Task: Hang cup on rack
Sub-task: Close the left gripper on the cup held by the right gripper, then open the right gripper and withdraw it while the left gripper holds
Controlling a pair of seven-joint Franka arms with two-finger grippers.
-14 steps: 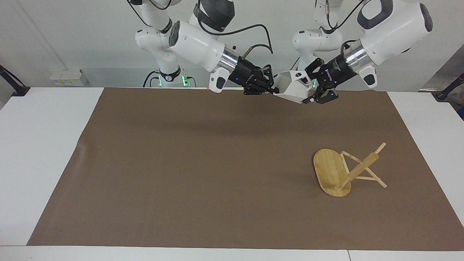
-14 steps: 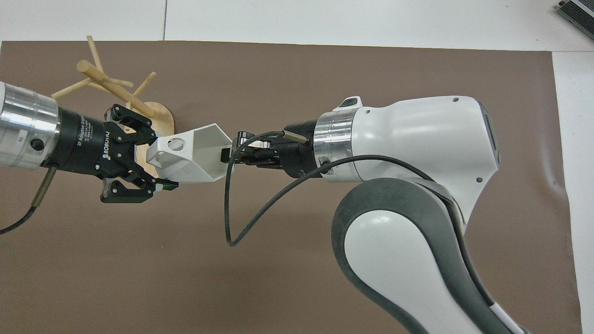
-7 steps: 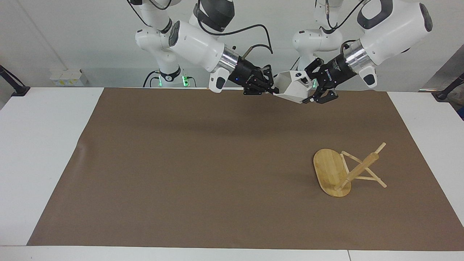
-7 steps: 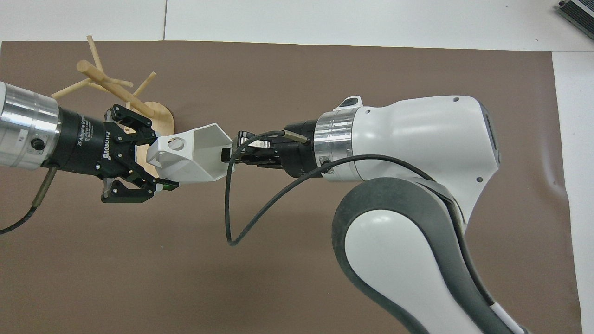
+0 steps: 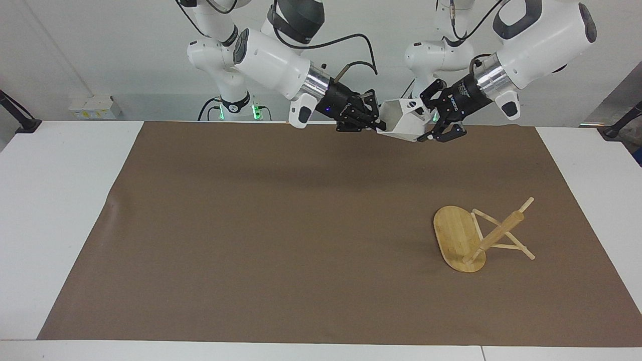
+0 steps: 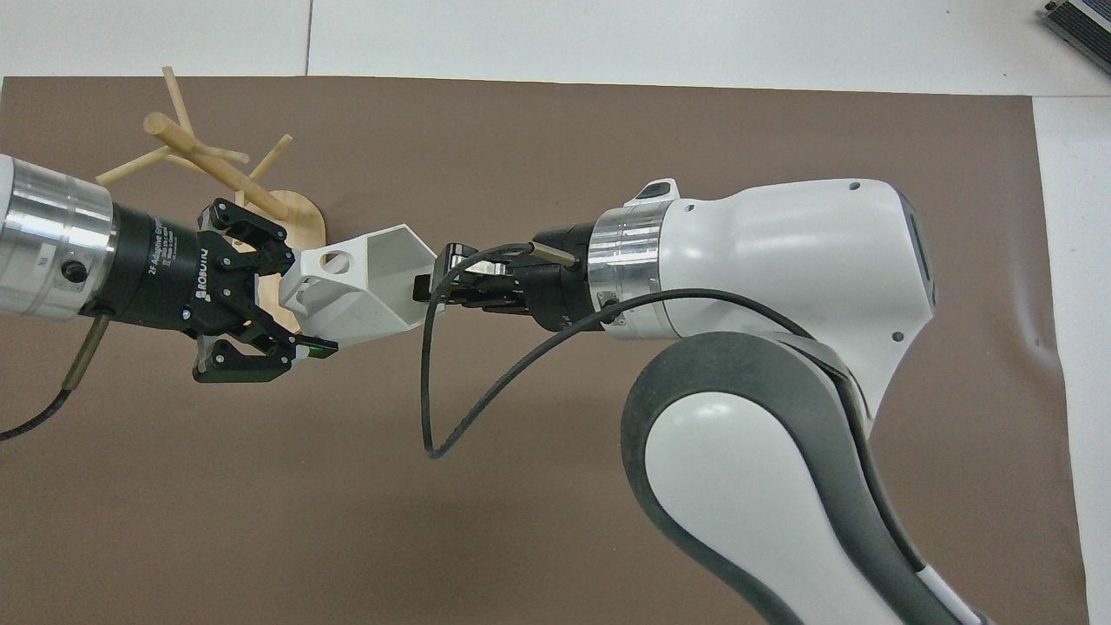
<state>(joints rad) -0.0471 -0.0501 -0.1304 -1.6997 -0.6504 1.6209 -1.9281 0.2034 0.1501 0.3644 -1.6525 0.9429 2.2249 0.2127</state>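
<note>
The bamboo rack's broad base [image 6: 304,219] can be seen face-up under the rack's post [image 6: 213,165], so the rack should stay upright when I hang the white faceted cup.
The white faceted cup [image 5: 404,125] hangs on its side high in the air over the brown mat. My right gripper [image 5: 377,124] is shut on its rim; in the overhead view [image 6: 430,291] one finger is inside the cup [image 6: 373,286]. My left gripper [image 5: 426,120] is closed on the cup's base and handle end, as the overhead view [image 6: 308,299] also shows. The bamboo rack [image 5: 471,238] stands on the mat toward the left arm's end, its base flat and its post upright. The left gripper partly covers it in the overhead view [image 6: 208,165].
A brown mat [image 5: 281,225] covers most of the white table [image 5: 60,210]. A black cable [image 6: 460,408] loops from the right wrist below the gripper.
The cup has turned slightly between the two grippers, its handle end rising a little. The left gripper has shifted slightly with it. The rack has not moved.
</note>
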